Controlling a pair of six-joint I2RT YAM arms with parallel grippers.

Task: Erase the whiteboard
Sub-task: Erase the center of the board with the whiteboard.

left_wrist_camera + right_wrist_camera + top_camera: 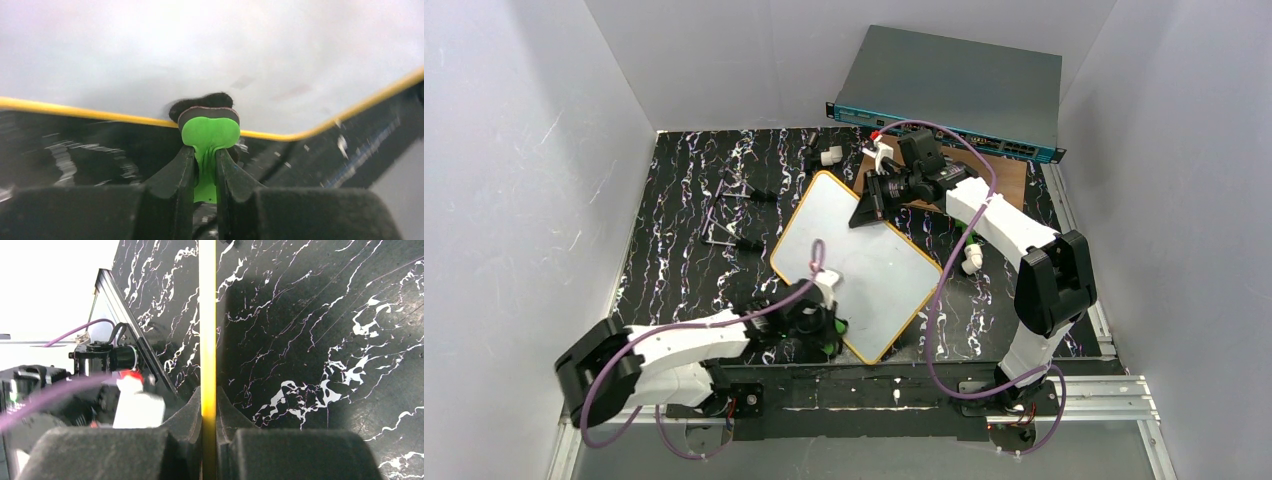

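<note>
The eraser is hanging over the yellow rim (170,123) and a red streak (294,92) is still left farther in, so the robot's left gripper should push the eraser back across the board.
The whiteboard (864,262), white with a yellow-orange rim, is held turned like a diamond and tilted over the black marbled mat, its far-right edge raised high. Its surface looks clean from above. My left gripper (828,322) is at the board's near-left edge, shut on a green eraser (210,132) whose dark felt pad touches the white face (200,55) just past the rim. My right gripper (874,207) is at the board's far-right edge. In the right wrist view its jaws (209,396) are shut on the yellow rim (207,315), seen edge-on.
A grey network switch (954,90) leans at the back, with a brown wooden board (1012,172) in front of it. A pair of glasses lies left of the board, white caps (829,155) behind it and a white marker (972,258) to its right.
</note>
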